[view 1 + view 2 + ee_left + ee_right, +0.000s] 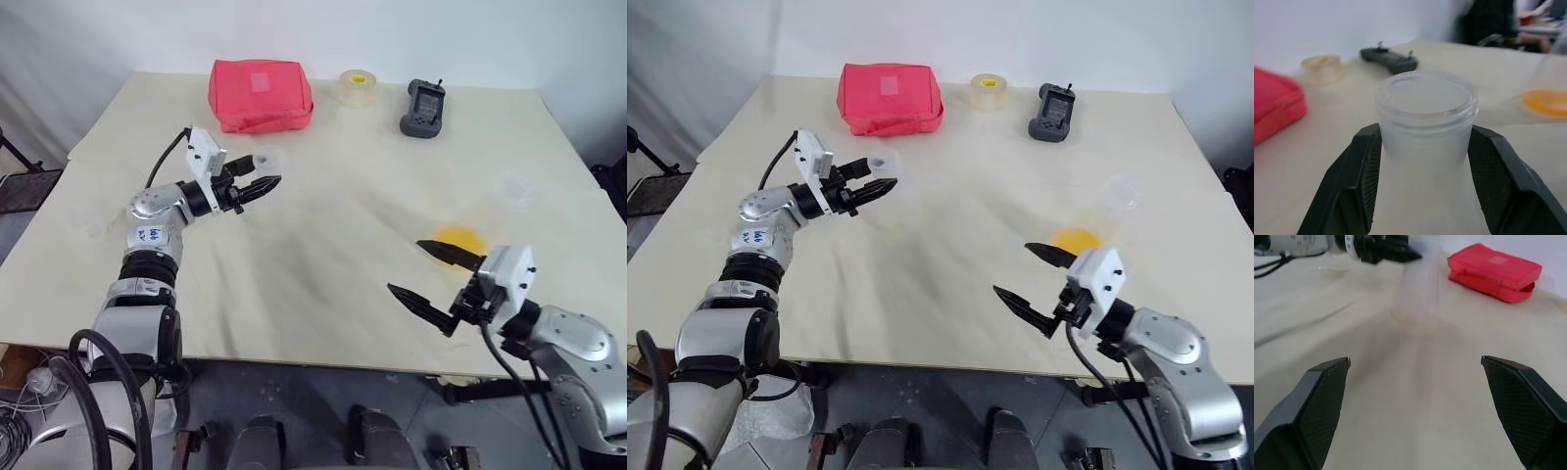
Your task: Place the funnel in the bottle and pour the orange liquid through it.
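The left gripper is holding the bottle and is the one nearest to the funnel, so it should stand the bottle near the right gripper (335, 276) before it fetches the funnel.
My left gripper (1425, 128) is shut on the neck of the translucent whitish bottle (1425, 105), just under its open threaded rim. In the head views the bottle (884, 166) shows faintly at that gripper's (269, 186) tips, left of the table's middle. The orange liquid (458, 238) lies in the bottom of a clear cup (1120, 193) at the right. My right gripper (405, 265) is open and empty, near the front edge just in front of the cup. A faint clear piece (93, 227) lies left of my left forearm; I cannot tell whether it is the funnel.
At the back of the pale table (323, 255) lie a red pouch (260, 95), a yellowish tape roll (357, 86) and a dark handheld device (423, 109). Bare tabletop stretches between my two grippers.
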Robot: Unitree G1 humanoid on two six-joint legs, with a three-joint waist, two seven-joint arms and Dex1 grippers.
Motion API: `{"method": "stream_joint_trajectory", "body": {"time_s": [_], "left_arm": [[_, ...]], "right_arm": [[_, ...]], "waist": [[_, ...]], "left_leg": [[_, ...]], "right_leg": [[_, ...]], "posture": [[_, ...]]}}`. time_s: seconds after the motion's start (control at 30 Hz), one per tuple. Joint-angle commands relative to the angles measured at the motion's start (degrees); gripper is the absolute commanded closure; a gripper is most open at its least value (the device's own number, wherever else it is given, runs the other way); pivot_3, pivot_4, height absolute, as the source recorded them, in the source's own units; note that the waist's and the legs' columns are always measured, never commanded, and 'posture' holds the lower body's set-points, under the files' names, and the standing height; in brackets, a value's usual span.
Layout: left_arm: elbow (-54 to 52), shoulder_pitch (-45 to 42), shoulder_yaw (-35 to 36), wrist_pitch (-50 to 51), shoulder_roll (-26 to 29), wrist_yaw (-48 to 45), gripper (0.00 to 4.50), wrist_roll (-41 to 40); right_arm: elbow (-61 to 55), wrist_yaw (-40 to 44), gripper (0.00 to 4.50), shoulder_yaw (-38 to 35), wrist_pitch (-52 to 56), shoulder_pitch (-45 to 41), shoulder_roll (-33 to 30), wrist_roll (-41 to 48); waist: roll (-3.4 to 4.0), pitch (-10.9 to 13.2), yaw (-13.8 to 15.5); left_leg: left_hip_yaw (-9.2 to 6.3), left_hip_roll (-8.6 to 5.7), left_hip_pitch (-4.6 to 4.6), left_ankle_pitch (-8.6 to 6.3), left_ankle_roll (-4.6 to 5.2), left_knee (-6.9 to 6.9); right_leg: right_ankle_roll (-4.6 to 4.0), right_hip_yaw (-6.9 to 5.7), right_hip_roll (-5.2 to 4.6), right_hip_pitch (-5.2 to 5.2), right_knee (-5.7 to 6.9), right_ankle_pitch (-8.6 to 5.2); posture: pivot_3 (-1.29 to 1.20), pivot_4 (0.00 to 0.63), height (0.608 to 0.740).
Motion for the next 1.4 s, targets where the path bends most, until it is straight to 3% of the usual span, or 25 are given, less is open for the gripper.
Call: {"method": "stream_joint_trajectory", "body": {"time_s": [0.03,0.17,0.3,0.7,0.93,1.4], "left_arm": [[-13.9,3.0,-3.0,6.5,-0.6,-4.6,2.21,-2.3],[-26.2,7.3,-7.0,12.5,-3.4,-3.7,2.21,-2.7],[-32.1,10.0,-10.0,14.6,-5.3,-3.4,2.21,-1.9],[-29.9,11.3,-13.2,12.4,-7.1,-2.7,2.21,-0.3],[-30.1,12.0,-13.1,12.7,-6.8,-2.9,0.03,-0.7],[-33.3,13.8,-13.4,15.4,-3.6,-5.5,0.03,-1.6]], "right_arm": [[0.5,4.0,0.0,-3.7,0.2,1.0,-2.7,3.2],[2.8,6.3,0.0,-5.4,-0.3,1.4,-3.9,4.0],[3.8,6.9,0.0,-5.8,-1.0,1.7,-3.7,3.4],[0.8,3.3,0.0,-4.4,-0.7,2.5,-1.5,2.8],[0.5,3.0,0.0,-4.6,-0.7,2.6,-1.6,3.2],[1.6,3.2,0.0,-4.6,-0.9,0.9,-2.0,2.9]], "waist": [[0.0,0.0,0.0],[0.0,0.0,0.0],[-0.02,0.0,0.0],[-0.02,0.0,0.0],[-0.02,0.0,0.0],[-0.02,0.0,0.0]], "left_leg": [[0.01,0.0,0.0,0.0,0.0,0.0],[0.0,0.0,0.04,0.0,0.01,0.03],[0.0,0.0,0.04,0.0,0.01,0.07],[0.01,0.0,0.07,0.0,0.01,0.08],[0.01,0.0,0.07,0.0,0.01,0.08],[0.0,0.0,0.07,0.0,0.01,0.08]], "right_leg": [[0.0,0.0,0.0,0.0,0.0,0.0],[0.0,0.02,0.0,0.01,0.05,0.0],[0.0,0.04,0.0,0.03,0.04,0.0],[0.0,0.06,0.0,0.04,0.03,0.0],[0.0,0.06,0.0,0.04,0.03,0.0],[0.0,0.06,0.0,0.04,0.04,0.0]], "posture": [[0.0,0.15,0.74],[0.0,0.15,0.74],[0.0,0.15,0.74],[0.0,0.15,0.74],[0.0,0.15,0.74],[0.0,0.15,0.74]]}}
